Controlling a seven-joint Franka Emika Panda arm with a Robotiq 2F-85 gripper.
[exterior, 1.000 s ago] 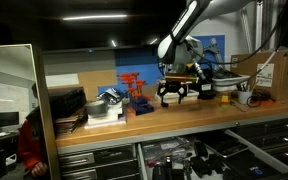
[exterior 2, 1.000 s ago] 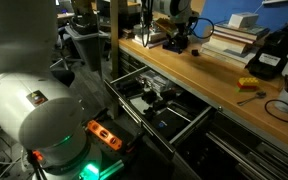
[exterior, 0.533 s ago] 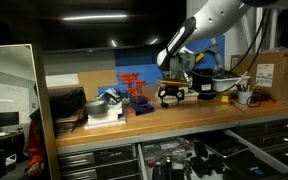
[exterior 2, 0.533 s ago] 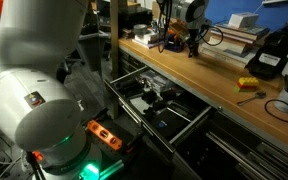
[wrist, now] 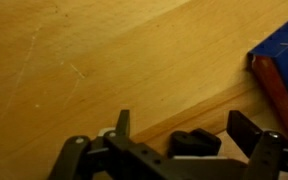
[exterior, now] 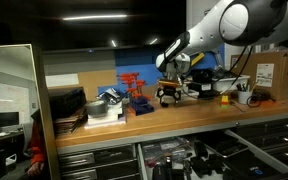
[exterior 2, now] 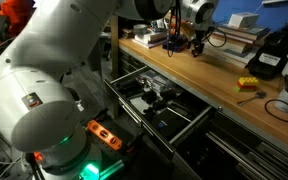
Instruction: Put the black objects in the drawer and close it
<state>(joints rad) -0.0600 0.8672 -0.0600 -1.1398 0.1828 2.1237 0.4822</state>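
Observation:
My gripper's open fingers have the small black object (wrist: 195, 142) between them, clear of the book, so I go on down until there is a finger at each of the object's sides (wrist: 175, 143) before I close.
My gripper (wrist: 182, 118) is open just above the wooden bench, and in the wrist view one black object (wrist: 192, 143), small and blocky, lies on the wood between its fingers (wrist: 122, 124) without touching them. Both exterior views show the gripper (exterior: 170, 94) (exterior 2: 185, 42) hanging low over the bench top beside the red rack (exterior: 134, 92). The drawer (exterior 2: 134, 112) is pulled out below the bench edge with dark items lying inside. Another black object cannot be picked out.
The blue and red hex-key rack (wrist: 282, 62) lies close to one finger. A stack of books (exterior 2: 234, 35), a black device (exterior 2: 269, 55) and a small yellow item (exterior 2: 248, 83) sit further along the bench. A cardboard box (exterior: 274, 72) stands at the back.
The arm has swung so its upper links loom closer to both exterior cameras. The gripper moved a little toward the back of the bench and came down a little near the red rack and stayed open.

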